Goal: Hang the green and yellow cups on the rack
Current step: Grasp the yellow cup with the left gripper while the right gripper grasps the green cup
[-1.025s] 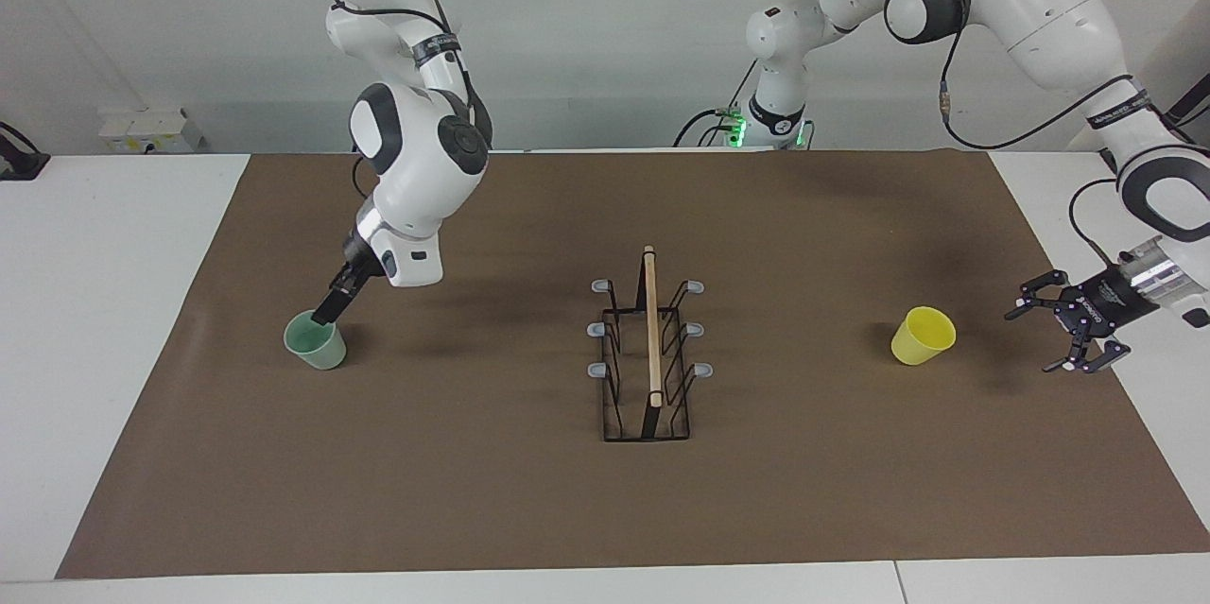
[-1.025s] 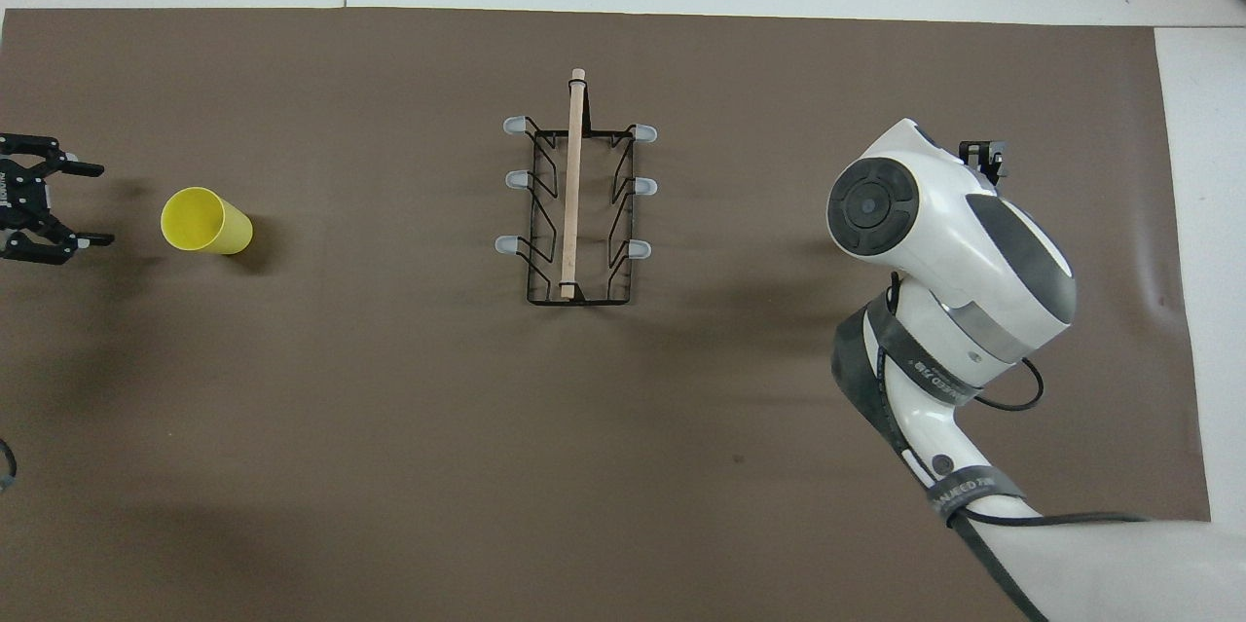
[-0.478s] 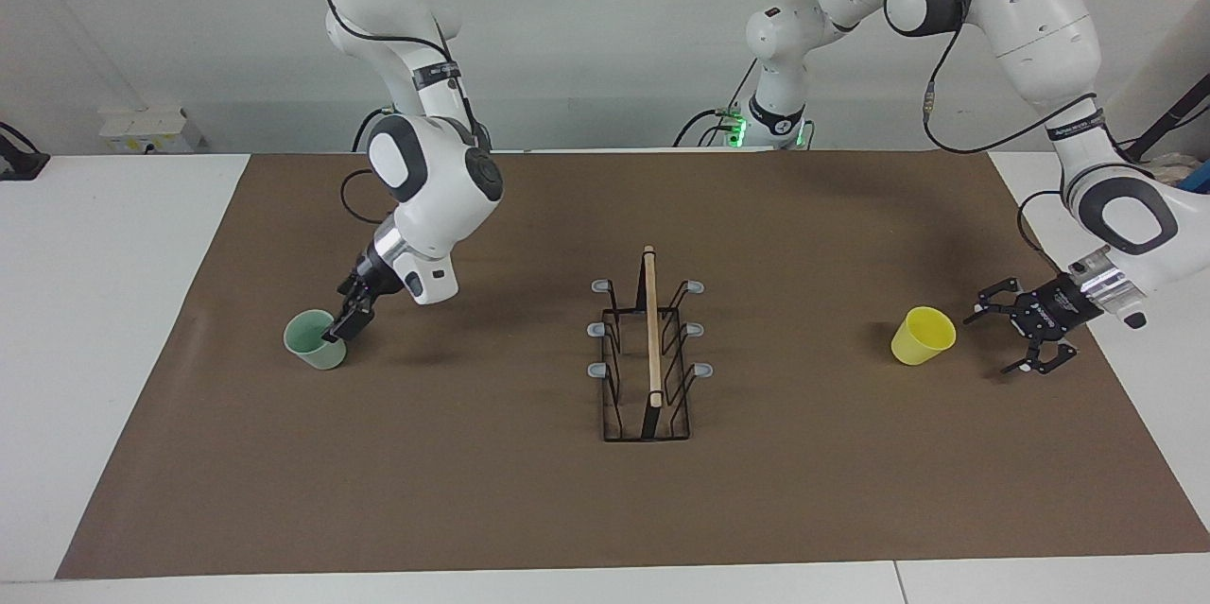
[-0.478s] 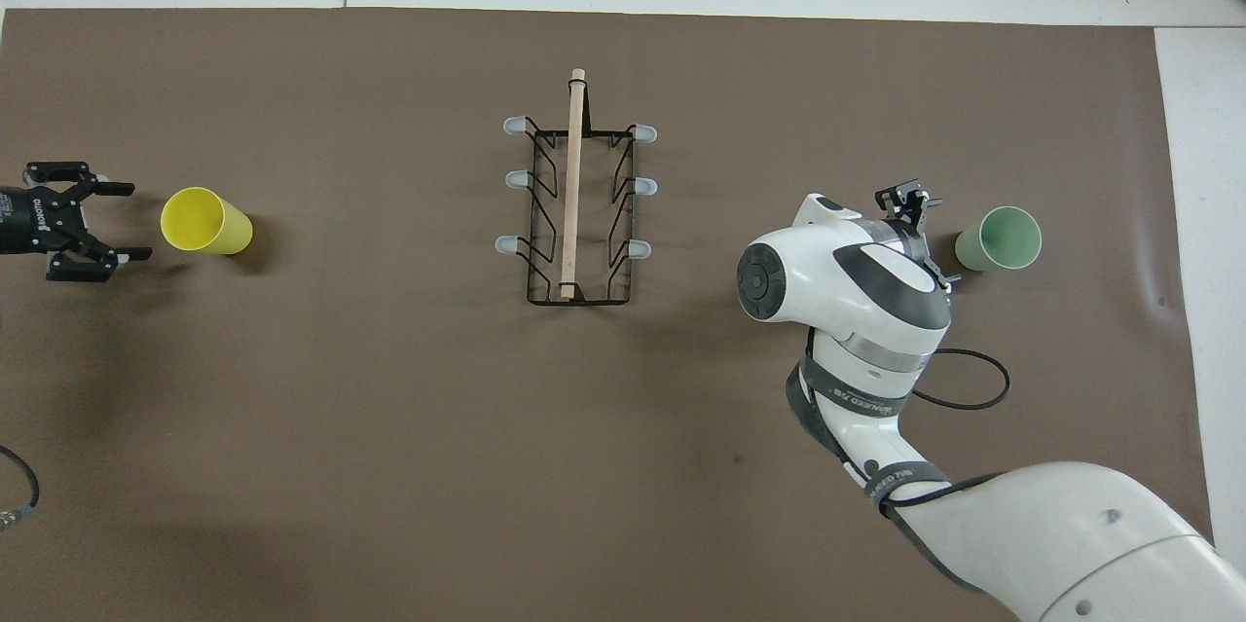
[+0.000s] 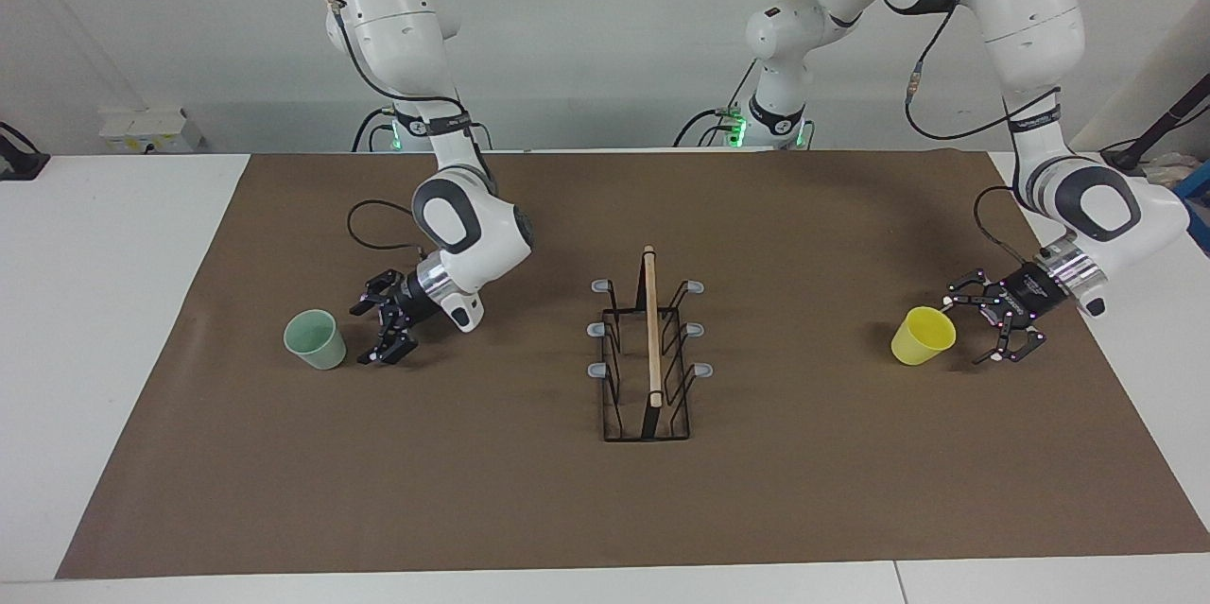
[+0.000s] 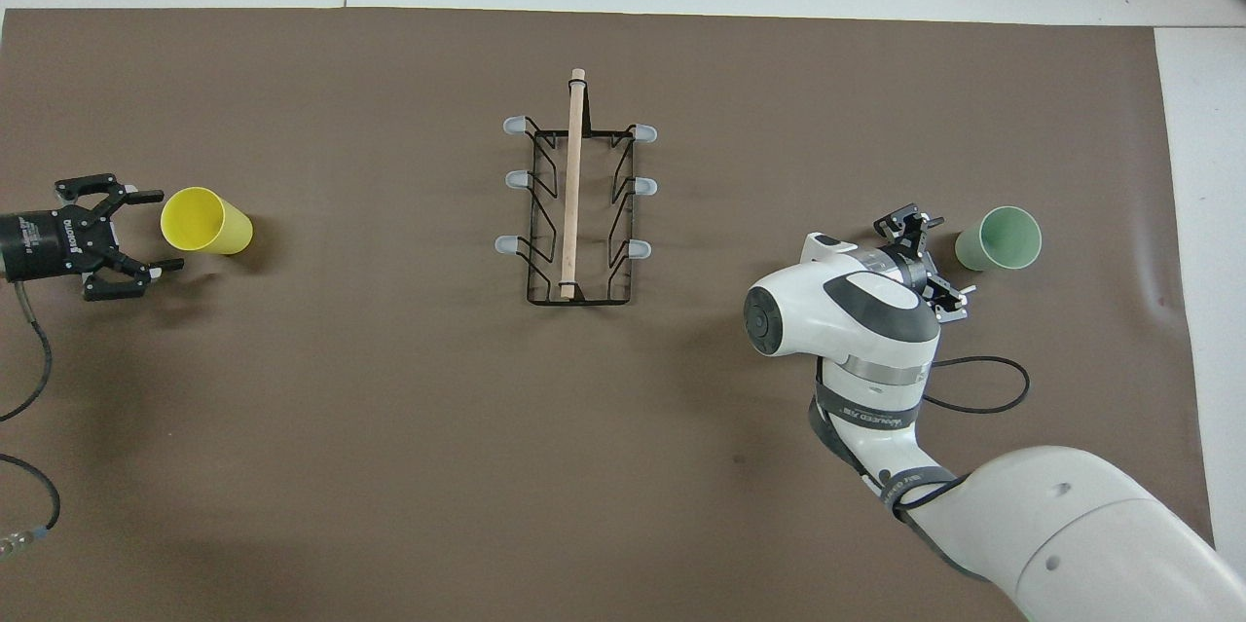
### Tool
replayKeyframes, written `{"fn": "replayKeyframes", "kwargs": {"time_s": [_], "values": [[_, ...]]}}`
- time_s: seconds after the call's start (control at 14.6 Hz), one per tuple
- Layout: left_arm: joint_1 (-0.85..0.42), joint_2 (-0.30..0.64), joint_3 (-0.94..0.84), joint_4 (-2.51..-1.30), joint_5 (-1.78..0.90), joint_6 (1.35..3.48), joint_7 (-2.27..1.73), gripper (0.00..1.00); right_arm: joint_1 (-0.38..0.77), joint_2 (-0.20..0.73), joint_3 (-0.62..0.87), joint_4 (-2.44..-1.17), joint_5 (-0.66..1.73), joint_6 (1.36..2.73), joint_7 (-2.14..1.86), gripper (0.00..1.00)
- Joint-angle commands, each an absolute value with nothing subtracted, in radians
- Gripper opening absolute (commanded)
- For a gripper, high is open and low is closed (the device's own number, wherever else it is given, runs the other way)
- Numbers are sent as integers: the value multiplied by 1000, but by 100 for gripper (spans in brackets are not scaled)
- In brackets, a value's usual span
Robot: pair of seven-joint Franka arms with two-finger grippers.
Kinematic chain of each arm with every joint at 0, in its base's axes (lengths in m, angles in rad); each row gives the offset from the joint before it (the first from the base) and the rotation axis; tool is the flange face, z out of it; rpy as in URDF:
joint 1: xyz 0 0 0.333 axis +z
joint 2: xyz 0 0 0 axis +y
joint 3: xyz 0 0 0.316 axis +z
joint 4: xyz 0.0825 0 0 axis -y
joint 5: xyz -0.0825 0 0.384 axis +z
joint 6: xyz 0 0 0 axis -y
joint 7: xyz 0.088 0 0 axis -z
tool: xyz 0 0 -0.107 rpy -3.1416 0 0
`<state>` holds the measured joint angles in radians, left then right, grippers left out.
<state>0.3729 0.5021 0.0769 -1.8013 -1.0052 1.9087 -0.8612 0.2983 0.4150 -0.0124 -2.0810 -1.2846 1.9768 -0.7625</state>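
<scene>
The green cup (image 6: 1001, 238) will hang with its opening down over one of the wires when the robot turns the cup over and lowers it, because the rack's white-tipped wires (image 6: 638, 249) point outward.
The pale green cup (image 5: 314, 339) (image 6: 998, 238) stands mouth up on the brown mat toward the right arm's end. My right gripper (image 5: 361, 336) (image 6: 949, 255) is low beside it, on the rack's side, open and a small gap away from it. The yellow cup (image 5: 923, 336) (image 6: 204, 221) stands mouth up toward the left arm's end. My left gripper (image 5: 969, 330) (image 6: 162, 231) is open and level with it, its fingertips reaching the cup's outer side. The black wire rack (image 5: 650, 349) (image 6: 574, 194) with its wooden bar stands mid-table, its pegs bare.
A brown mat (image 5: 605, 491) covers most of the white table. A black cable loops off the right wrist (image 6: 973, 388) above the mat.
My right gripper has come off the green cup's mouth, swung level and dropped beside the cup. My left gripper has travelled in from the mat's edge up to the yellow cup.
</scene>
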Motion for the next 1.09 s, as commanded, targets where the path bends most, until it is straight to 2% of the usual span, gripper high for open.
{"fn": "replayKeyframes", "kwargs": {"time_s": [0.0,0.27,0.82,0.89,0.96,1.03], "values": [[371,423,78,-1940,-1118,1936,-714,100,242,393,-9,-2140,-1393,2037,-729,100],[315,416,78,-1999,-1204,2012,-650,100,226,391,-9,-2157,-1445,2042,-661,100],[141,423,78,-1999,-1285,2253,-653,100,175,385,-9,-2191,-1565,2052,-529,100],[127,417,78,-1999,-1285,2275,-658,88,173,387,-9,-2192,-1574,2062,-528,100],[112,404,80,-2000,-1284,2287,-616,1,170,385,-9,-2197,-1580,2065,-522,100],[97,396,81,-1993,-1284,2290,-579,0,167,387,-9,-2198,-1588,2068,-525,95]]}}
